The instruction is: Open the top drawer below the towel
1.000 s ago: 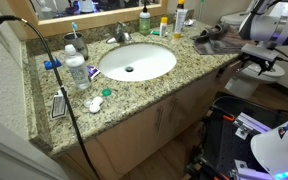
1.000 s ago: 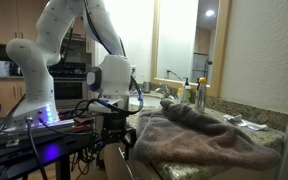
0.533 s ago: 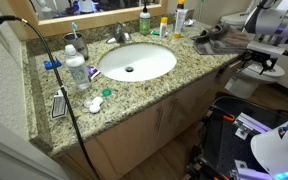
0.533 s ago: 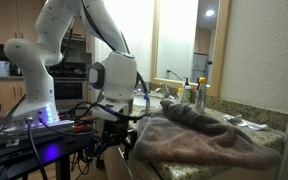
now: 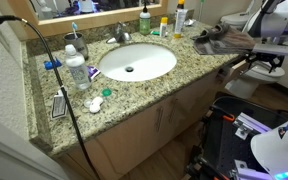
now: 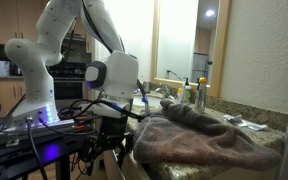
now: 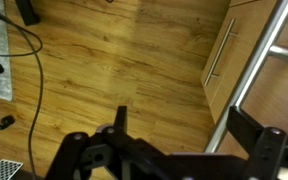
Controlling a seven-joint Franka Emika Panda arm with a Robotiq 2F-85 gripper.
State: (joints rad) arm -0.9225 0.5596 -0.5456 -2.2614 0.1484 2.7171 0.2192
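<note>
The bar handle (image 7: 253,77) is slanted between my gripper's open fingers, so next I move back, turn in line with it and reach over the drawer front (image 7: 275,92).
A crumpled brown-grey towel (image 5: 217,38) lies on the end of the granite counter, large in the foreground of an exterior view (image 6: 199,138). The wooden drawer front (image 7: 284,95) below it carries a long silver bar handle (image 7: 252,70). My gripper (image 7: 184,132) is open, and the lower part of the bar handle runs between its two black fingers, nearer one finger. In both exterior views the gripper (image 5: 252,62) (image 6: 108,140) hangs beside the counter's end, just below the towel's level.
A white sink (image 5: 136,62), bottles, a toothbrush cup and small items sit on the granite counter (image 5: 134,92). A second cabinet handle (image 7: 217,55) shows on the panel beside the drawer. Wood floor (image 7: 104,60) with cables lies below. A cart with electronics (image 6: 34,125) stands under the arm.
The arm's wrist has shifted slightly along the counter's end and the gripper has turned a little. Towel and counter items have not moved.
</note>
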